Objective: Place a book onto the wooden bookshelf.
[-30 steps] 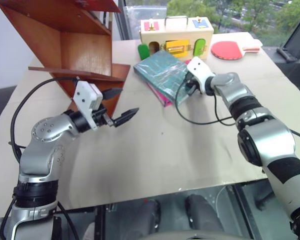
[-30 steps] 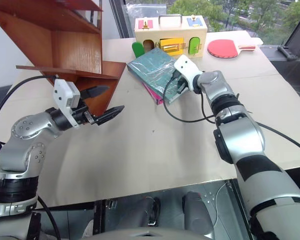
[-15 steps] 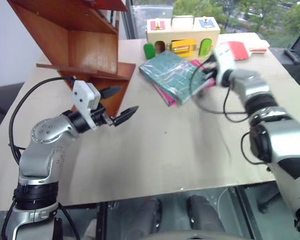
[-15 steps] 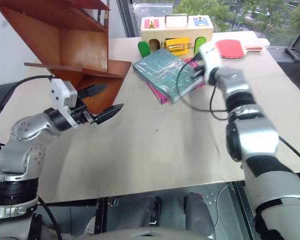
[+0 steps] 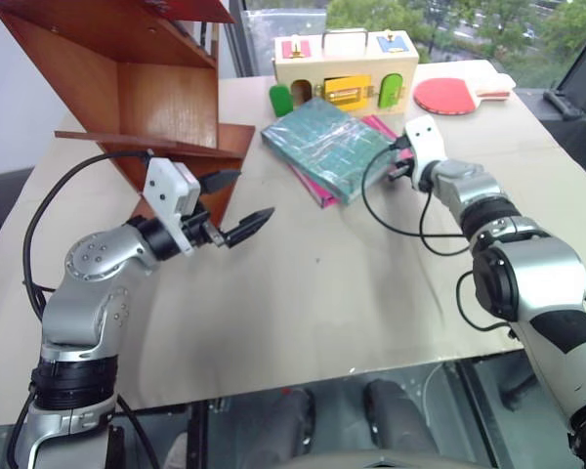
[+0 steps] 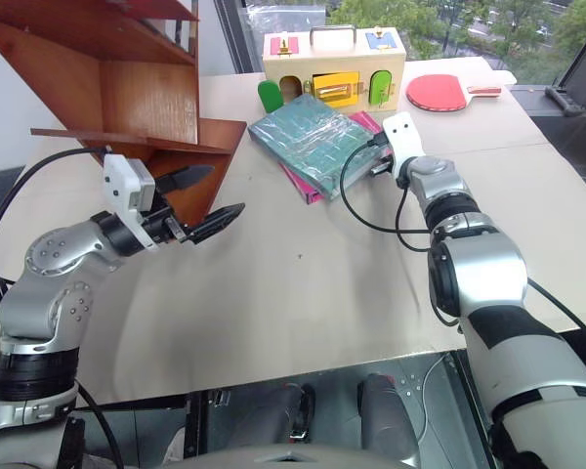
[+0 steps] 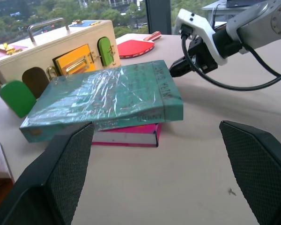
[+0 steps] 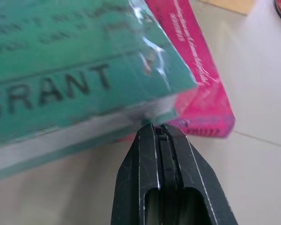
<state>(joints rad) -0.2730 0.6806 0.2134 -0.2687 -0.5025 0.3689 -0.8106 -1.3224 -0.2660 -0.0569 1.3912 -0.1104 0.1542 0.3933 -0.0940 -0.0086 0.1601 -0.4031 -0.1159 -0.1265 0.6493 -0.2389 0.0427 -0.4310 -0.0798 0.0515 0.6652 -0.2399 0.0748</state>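
Note:
My gripper is about to lift the teal-green book (image 5: 326,145), and that book will come away alone because the magenta-pink book juts out crooked (image 5: 317,190) below.
The teal-green book (image 5: 327,147) lies flat on the table, stacked on a smaller magenta-pink book (image 7: 131,135). The reddish-brown wooden bookshelf (image 5: 146,88) stands at the table's far left. My right gripper (image 5: 393,170) is low at the book's right corner. In the right wrist view this gripper (image 8: 157,127) is shut on nothing, its tip at the seam between the two books. My left gripper (image 5: 252,195) hovers open in front of the bookshelf, well left of the book, pointing toward it. Both its fingers (image 7: 70,168) frame the book (image 7: 107,93).
A pale wooden box with coloured doors (image 5: 344,68) stands just behind the books. A red table-tennis paddle (image 5: 449,96) lies at the back right. A black cable (image 5: 391,230) loops from my right wrist over the table. The table's front edge (image 5: 303,376) is near me.
My right gripper has drawn back to the right off the book's edge and rolled, now sitting at the book's right corner. The left arm has stayed still. The books have not moved.

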